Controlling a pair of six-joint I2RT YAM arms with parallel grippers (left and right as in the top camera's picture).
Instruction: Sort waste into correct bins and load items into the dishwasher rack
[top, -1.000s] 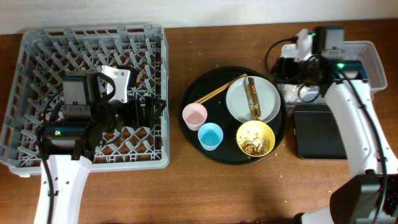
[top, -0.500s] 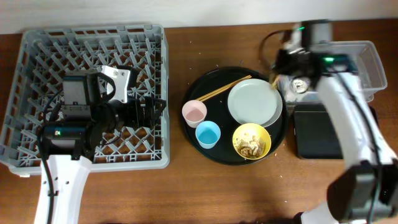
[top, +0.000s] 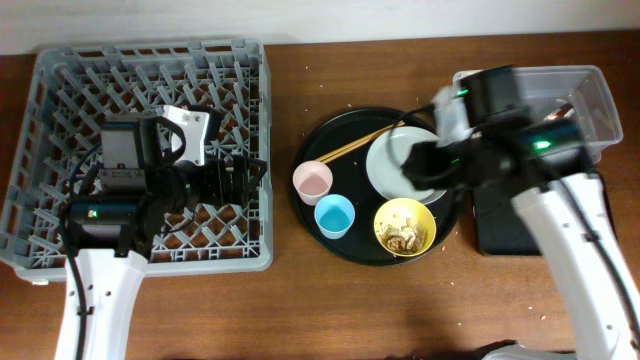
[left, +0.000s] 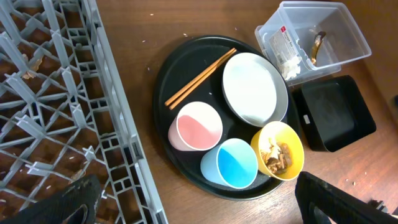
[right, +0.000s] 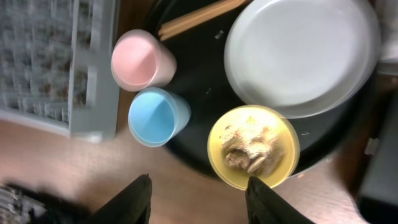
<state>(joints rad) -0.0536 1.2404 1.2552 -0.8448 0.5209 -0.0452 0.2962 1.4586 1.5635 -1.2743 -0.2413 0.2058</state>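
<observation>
The blue cup (top: 334, 216) is standing with its opening up on the tray, so the robot's right gripper should pick the cup up and pass it to the left gripper, which will then place it with its opening down in the grey rack (top: 213, 236).
The pink cup (top: 312, 183), blue cup (top: 336, 216), yellow bowl (top: 405, 226) holding tan food scraps (right: 252, 148), grey-white plate (top: 392, 165) and chopsticks (top: 358, 144) sit on the round black tray. The grey rack (top: 150, 50) is at the left. The clear tub (left: 323, 28) holds white tissue (left: 288, 60) and the gold-brown wrapper (left: 317, 43). The shallow black tray (left: 336, 112) lies beside it. My right gripper (right: 199, 205) is open and empty, above the plate's right side, the bowl ahead of its right-hand finger. My left gripper (left: 199, 214) is open and empty over the rack's right part.
The round black tray (top: 320, 140) stands between the rack and the two bins. My right arm (top: 540, 150) crosses over the clear tub (top: 600, 85) and part of the shallow black tray (top: 500, 225). Crumbs dot the wooden table.
The gold-brown wrapper has left the plate and now lies in the clear tub. My right arm has swung from the tub leftward to over the plate and bowl. The left arm has not moved.
</observation>
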